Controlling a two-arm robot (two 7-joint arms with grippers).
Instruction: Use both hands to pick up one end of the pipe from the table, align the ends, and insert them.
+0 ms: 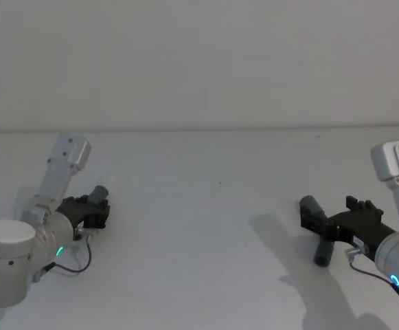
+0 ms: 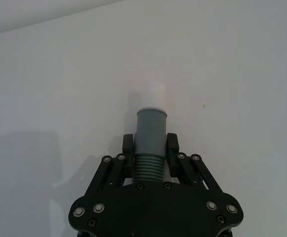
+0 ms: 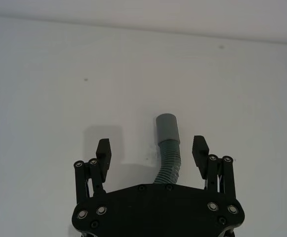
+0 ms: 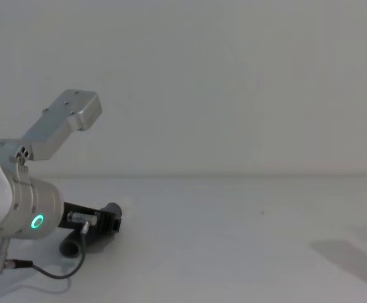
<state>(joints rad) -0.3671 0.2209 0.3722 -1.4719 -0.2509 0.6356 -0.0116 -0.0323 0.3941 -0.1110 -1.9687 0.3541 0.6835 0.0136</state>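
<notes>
I can see that the pipe's neck (image 3: 170,161) behind the grey opening (image 3: 167,124) is ribbed and curved, so the grey opening will turn straighter when I push the pipe pieces together.
My left gripper (image 2: 150,144) is shut on one grey pipe piece (image 2: 150,136), whose narrower white tip (image 2: 151,94) points away from the jaws. In the head view this left gripper (image 1: 95,210) sits at the table's left with the piece (image 1: 100,194) sticking out forward, low over the white table (image 1: 199,206). My right gripper (image 3: 151,148) is open, its fingers (image 3: 102,150) either side of the other pipe piece (image 3: 168,129), which lies on the table with its open grey mouth pointing away. The head view shows the right gripper (image 1: 326,214) over that bent piece (image 1: 321,253).
A thin black cable (image 1: 82,265) loops from the left wrist. The table's far edge meets a plain wall (image 1: 199,69). A wide stretch of bare table lies between the two arms. The chest view shows the left wrist's green ring light (image 4: 38,221).
</notes>
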